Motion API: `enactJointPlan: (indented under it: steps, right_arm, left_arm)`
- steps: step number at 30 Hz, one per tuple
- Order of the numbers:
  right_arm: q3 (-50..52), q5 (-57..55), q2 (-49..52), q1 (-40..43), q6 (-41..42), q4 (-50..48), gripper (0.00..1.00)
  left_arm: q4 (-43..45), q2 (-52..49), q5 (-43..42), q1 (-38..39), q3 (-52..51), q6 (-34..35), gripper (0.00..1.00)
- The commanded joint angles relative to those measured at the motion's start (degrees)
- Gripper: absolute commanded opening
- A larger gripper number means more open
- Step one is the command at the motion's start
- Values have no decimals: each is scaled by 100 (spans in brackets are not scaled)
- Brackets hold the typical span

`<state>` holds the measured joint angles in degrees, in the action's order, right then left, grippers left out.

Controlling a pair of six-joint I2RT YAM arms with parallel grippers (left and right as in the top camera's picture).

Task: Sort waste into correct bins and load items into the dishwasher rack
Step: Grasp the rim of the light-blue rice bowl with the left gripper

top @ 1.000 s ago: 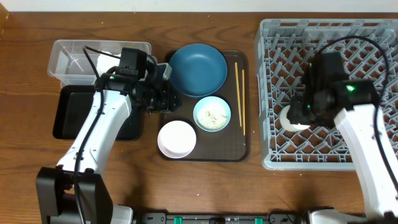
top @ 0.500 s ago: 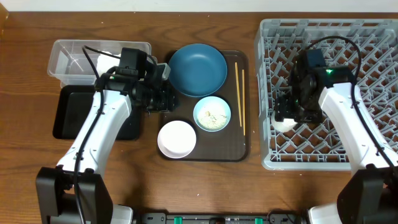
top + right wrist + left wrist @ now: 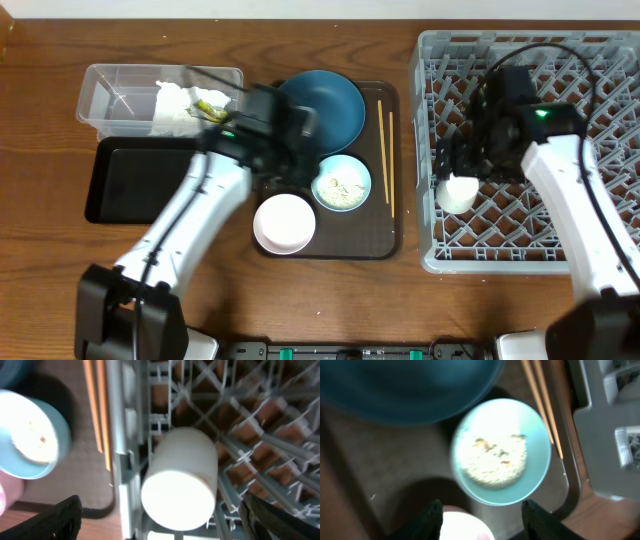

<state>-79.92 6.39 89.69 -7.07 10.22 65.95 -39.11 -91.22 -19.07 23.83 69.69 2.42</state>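
The light-blue bowl has rice scraps in it, so next my left gripper grips the bowl's rim and empties the scraps into the black tray before it puts the bowl in the rack.
My left gripper hangs open over the serving tray, holding nothing. Below it in the left wrist view are the light-blue bowl with rice scraps and the white bowl's rim. The dark-blue dish and the chopsticks lie on the same tray. A napkin and wrapper rest in the clear tub, with the black tray in front of it. My right gripper is wide open above the white cup, which stands upside down in the grey rack.
The dark-brown serving tray sits between the bins and the rack. The cup lies close to the rack's left wall. Rack pegs stand all around it. Bare wooden table runs along the front.
My left arm swung right from beside the tub to over the serving tray, uncovering the napkin and wrapper in the tub. My right gripper opened, lowered slightly and let go of the cup.
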Motion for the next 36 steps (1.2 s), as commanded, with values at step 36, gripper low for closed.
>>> enactJointPlan:
  steps: [36]
  right_arm:
    - [-269, 55, -686, 400, -66, 179, 99]
  left_arm:
    - [964, -1606, 1228, 2044, 131, -841, 32]
